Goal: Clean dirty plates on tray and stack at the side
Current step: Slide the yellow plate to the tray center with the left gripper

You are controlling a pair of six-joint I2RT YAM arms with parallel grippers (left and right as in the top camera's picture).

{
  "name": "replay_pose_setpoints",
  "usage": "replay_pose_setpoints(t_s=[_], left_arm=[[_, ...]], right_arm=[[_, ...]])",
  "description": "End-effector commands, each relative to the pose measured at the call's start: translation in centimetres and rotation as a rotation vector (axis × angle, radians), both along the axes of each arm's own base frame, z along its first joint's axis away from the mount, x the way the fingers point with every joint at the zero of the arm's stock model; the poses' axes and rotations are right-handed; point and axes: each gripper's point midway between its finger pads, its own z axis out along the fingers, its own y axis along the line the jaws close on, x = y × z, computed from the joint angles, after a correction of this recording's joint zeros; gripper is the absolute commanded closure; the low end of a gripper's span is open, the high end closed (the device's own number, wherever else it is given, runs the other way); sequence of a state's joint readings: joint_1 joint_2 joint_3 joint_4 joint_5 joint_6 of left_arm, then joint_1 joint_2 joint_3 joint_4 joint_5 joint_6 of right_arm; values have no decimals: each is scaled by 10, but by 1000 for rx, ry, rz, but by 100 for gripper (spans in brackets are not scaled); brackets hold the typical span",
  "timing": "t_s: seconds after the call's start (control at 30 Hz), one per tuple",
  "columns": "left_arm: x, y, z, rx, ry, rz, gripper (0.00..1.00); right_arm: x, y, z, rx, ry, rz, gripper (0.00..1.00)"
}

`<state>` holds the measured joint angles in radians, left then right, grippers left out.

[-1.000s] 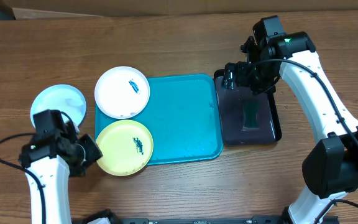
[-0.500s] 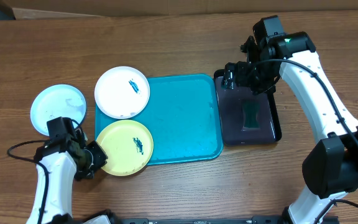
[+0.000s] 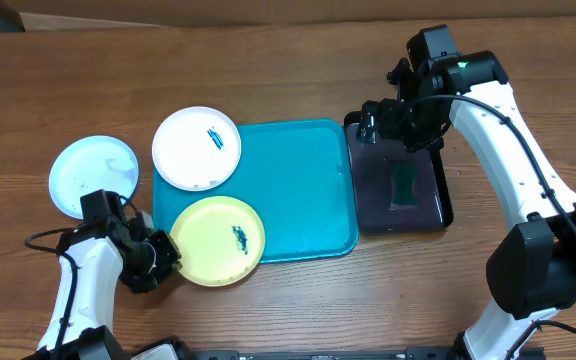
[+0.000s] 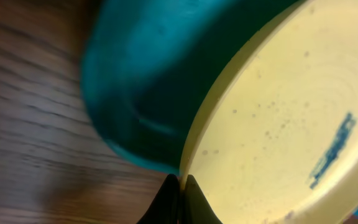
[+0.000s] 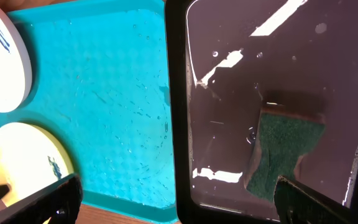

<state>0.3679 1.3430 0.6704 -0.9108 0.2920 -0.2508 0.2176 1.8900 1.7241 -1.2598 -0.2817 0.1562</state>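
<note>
The yellow plate (image 3: 214,275) juts out beyond the teal tray's near edge, so the robot's left gripper should put the plate down in the tray's open middle (image 3: 293,190) and then let go of the plate's rim.
The teal tray (image 3: 298,190) lies mid-table. The white plate (image 3: 196,148) rests on its far-left corner. The yellow plate (image 3: 218,240) with a dark smear lies on its near-left corner. My left gripper (image 3: 161,258) is shut on the yellow plate's left rim; the left wrist view shows the fingers (image 4: 183,186) pinching the rim of the plate (image 4: 278,130). The pale mint plate (image 3: 93,175) lies on the table left of the tray. My right gripper (image 3: 393,125) hangs open above the far end of the black tray (image 3: 398,185); in the right wrist view its fingers (image 5: 173,196) are spread wide.
A green sponge (image 3: 404,185) lies in the wet black tray; it also shows in the right wrist view (image 5: 281,155). Bare wooden table (image 3: 268,70) lies beyond the trays.
My left gripper has moved toward the near edge and right, closing on the yellow plate's rim and shifting the plate right onto the tray. The right arm has not moved.
</note>
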Motion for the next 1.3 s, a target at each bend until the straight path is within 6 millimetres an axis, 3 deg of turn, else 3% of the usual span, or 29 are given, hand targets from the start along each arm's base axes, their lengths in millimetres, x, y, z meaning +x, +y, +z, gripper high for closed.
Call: replay_pose_setpoints(t_s=[0.0, 0.23, 0.47, 0.7, 0.83, 0.9, 0.97, 1.03, 1.13, 1.27], left_arm=[[24, -24, 22, -132, -122, -86, 96], [58, -64, 33, -156, -225, -167, 96], [96, -103, 34, -59, -325, -145, 96], [106, -134, 15, -15, -310, -115, 96], [107, -135, 1, -9, -281, -101, 95], [111, -136, 3, -10, -297, -133, 60], [118, -139, 15, -20, -344, -221, 49], [126, -139, 29, -9, -364, -266, 47], [136, -138, 51, 27, -383, -321, 53], [138, -120, 62, 147, -349, -334, 53]], right_arm=[[-1, 0, 1, -2, -6, 3, 0], [-1, 0, 1, -2, -6, 3, 0], [-1, 0, 1, -2, -6, 3, 0], [-1, 0, 1, -2, -7, 3, 0], [-1, 0, 1, -2, -6, 3, 0], [-1, 0, 1, -2, -6, 3, 0], [-1, 0, 1, -2, -6, 3, 0], [-1, 0, 1, -2, -6, 3, 0], [-1, 0, 1, -2, -7, 3, 0], [-1, 0, 1, -2, -6, 3, 0]])
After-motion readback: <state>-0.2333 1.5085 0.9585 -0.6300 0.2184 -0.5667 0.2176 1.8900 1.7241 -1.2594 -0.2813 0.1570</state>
